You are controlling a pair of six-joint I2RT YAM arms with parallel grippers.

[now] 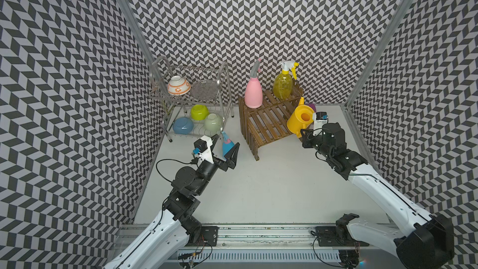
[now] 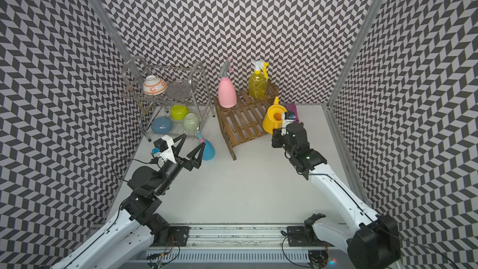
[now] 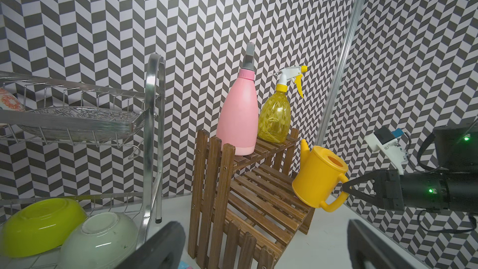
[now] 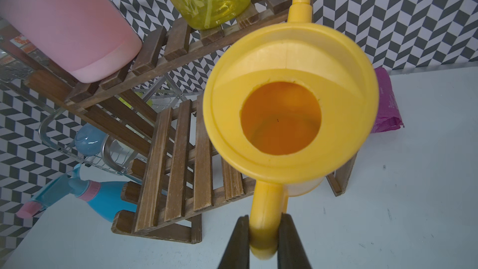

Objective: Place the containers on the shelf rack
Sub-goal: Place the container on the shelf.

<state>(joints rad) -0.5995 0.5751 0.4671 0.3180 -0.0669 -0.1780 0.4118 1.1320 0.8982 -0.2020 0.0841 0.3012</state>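
The robot's right gripper should bring the yellow watering can (image 3: 317, 179) inward and stand it upright on the slats (image 1: 282, 128) before it opens, because the can tilts over the end of the lower step.
On the top step of the brown shelf rack (image 1: 266, 125) (image 2: 243, 122) stand a pink spray bottle (image 1: 253, 94) (image 3: 238, 115) and a translucent yellow trigger sprayer (image 1: 283, 85) (image 3: 274, 117). A yellow watering can (image 1: 300, 121) (image 3: 318, 177) (image 4: 289, 115) tilts at the right end of the lower step. My right gripper (image 4: 263, 226) (image 3: 345, 190) is shut on its handle. A blue spray bottle (image 2: 208, 148) (image 4: 103, 197) stands on the table left of the rack. My left gripper (image 2: 194, 139) (image 3: 265, 223) hovers open just above it.
A silver wire dish rack (image 1: 191, 94) stands at the back left with a white-orange bowl (image 1: 178, 85) on top and green (image 1: 199, 112), blue (image 1: 183, 125) and pale (image 1: 213, 122) bowls below. A purple packet (image 2: 293, 111) lies behind the watering can. Patterned walls close three sides.
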